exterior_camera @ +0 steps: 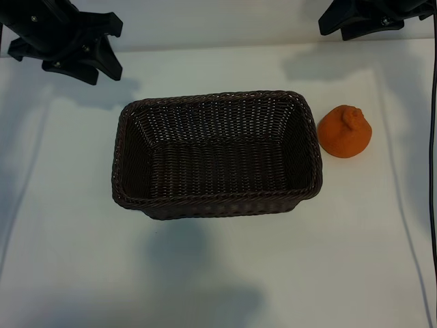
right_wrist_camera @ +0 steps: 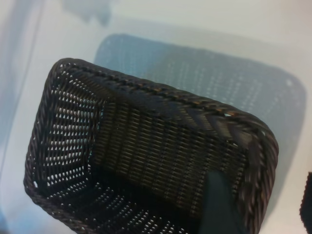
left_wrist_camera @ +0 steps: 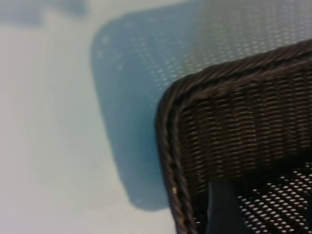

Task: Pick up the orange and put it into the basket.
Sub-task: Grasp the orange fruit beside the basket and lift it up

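My left gripper should stay back while my right gripper reaches for the knobbed orange (exterior_camera: 345,132), because the basket (exterior_camera: 217,154) is between my left gripper and the orange.
The orange (exterior_camera: 345,132) sits on the white table just right of the basket (exterior_camera: 217,201), up against its rim, knob up. The dark brown wicker basket stands in the middle of the table with nothing inside. My left gripper (exterior_camera: 116,51) hangs open above the table's back left, off the basket's far left corner (left_wrist_camera: 168,105); one dark finger (left_wrist_camera: 222,209) shows over the weave. My right gripper (exterior_camera: 334,31) is up at the back right, open and holding nothing (right_wrist_camera: 263,209), looking down on the basket (right_wrist_camera: 146,87). Neither wrist view shows the orange.
A black cable (exterior_camera: 433,137) runs down the right edge of the table. White tabletop (exterior_camera: 218,273) stretches in front of the basket and to its left. Arm shadows fall across it.
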`<act>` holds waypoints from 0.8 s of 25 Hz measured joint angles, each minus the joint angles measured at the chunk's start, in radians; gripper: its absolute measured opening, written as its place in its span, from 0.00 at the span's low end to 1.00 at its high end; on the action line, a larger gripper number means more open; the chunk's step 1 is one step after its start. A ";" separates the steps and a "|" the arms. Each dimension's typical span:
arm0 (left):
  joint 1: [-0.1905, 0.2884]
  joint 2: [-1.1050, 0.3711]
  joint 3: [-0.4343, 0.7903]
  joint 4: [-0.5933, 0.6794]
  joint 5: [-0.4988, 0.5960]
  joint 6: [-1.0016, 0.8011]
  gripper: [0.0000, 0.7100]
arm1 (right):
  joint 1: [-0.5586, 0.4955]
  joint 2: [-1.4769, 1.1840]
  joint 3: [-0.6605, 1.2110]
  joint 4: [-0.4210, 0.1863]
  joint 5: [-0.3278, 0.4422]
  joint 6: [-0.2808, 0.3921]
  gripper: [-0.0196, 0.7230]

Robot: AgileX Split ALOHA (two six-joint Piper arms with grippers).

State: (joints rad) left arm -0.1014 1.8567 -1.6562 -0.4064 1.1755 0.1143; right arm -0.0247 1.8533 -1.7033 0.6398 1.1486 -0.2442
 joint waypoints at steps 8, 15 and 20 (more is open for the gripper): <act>0.000 -0.006 0.013 -0.058 0.000 0.066 0.63 | 0.000 0.000 0.000 0.000 0.000 0.000 0.58; 0.000 -0.025 0.130 -0.076 0.000 0.114 0.63 | 0.000 0.000 0.000 0.000 -0.004 0.000 0.58; 0.000 -0.064 0.134 -0.082 0.000 0.114 0.63 | 0.000 0.000 0.000 0.000 -0.007 0.000 0.58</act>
State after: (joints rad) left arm -0.1014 1.7928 -1.5219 -0.4888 1.1755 0.2286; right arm -0.0247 1.8533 -1.7033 0.6398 1.1419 -0.2442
